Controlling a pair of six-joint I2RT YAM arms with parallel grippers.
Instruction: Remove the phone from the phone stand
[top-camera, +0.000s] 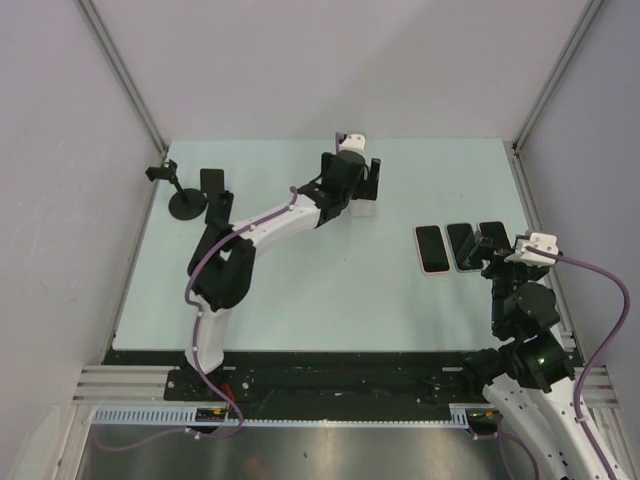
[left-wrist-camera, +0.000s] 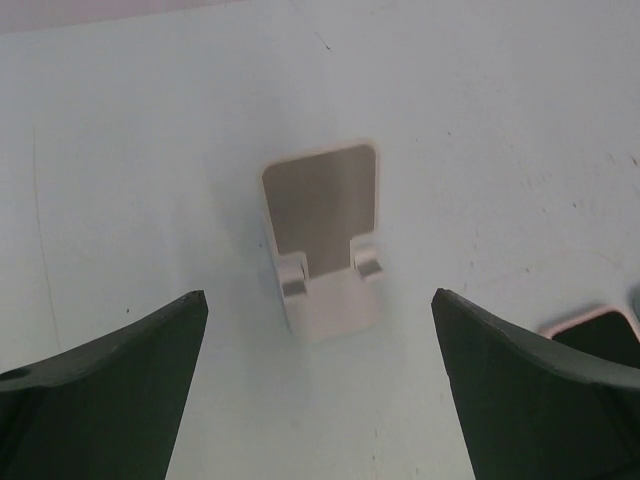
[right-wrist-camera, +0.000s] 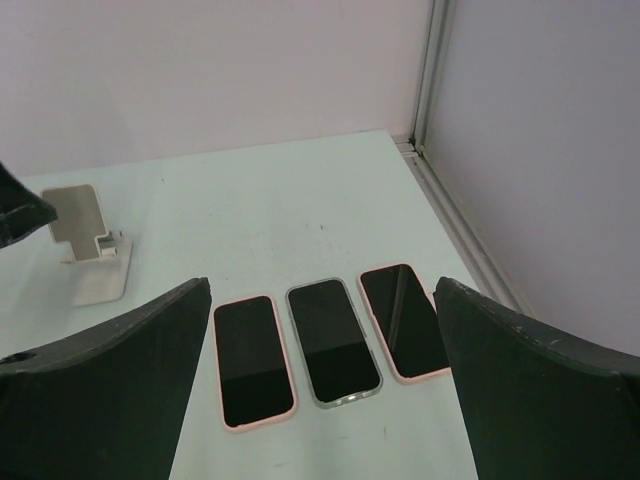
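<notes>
The white phone stand's empty plate (left-wrist-camera: 321, 205) is centred in front of my open fingers. My left gripper keeps going toward it and closes on both side edges (left-wrist-camera: 375, 198).
The white phone stand (left-wrist-camera: 322, 245) stands upright at the back middle of the table, and its cradle holds no phone. It also shows in the top view (top-camera: 363, 210) and the right wrist view (right-wrist-camera: 88, 245). My left gripper (left-wrist-camera: 318, 295) is open and empty, hovering right over the stand (top-camera: 360, 188). Three phones lie flat side by side at the right: a pink-cased one (right-wrist-camera: 252, 360), a clear-cased one (right-wrist-camera: 332, 340) and another pink-cased one (right-wrist-camera: 403, 320). My right gripper (right-wrist-camera: 322, 283) is open and empty just above and in front of them (top-camera: 492, 252).
A black stand with a round base (top-camera: 187, 203) and a dark flat rectangle (top-camera: 212, 182) beside it sit at the back left. Grey walls close in the table on three sides. A corner of a pink-cased phone (left-wrist-camera: 598, 322) shows in the left wrist view.
</notes>
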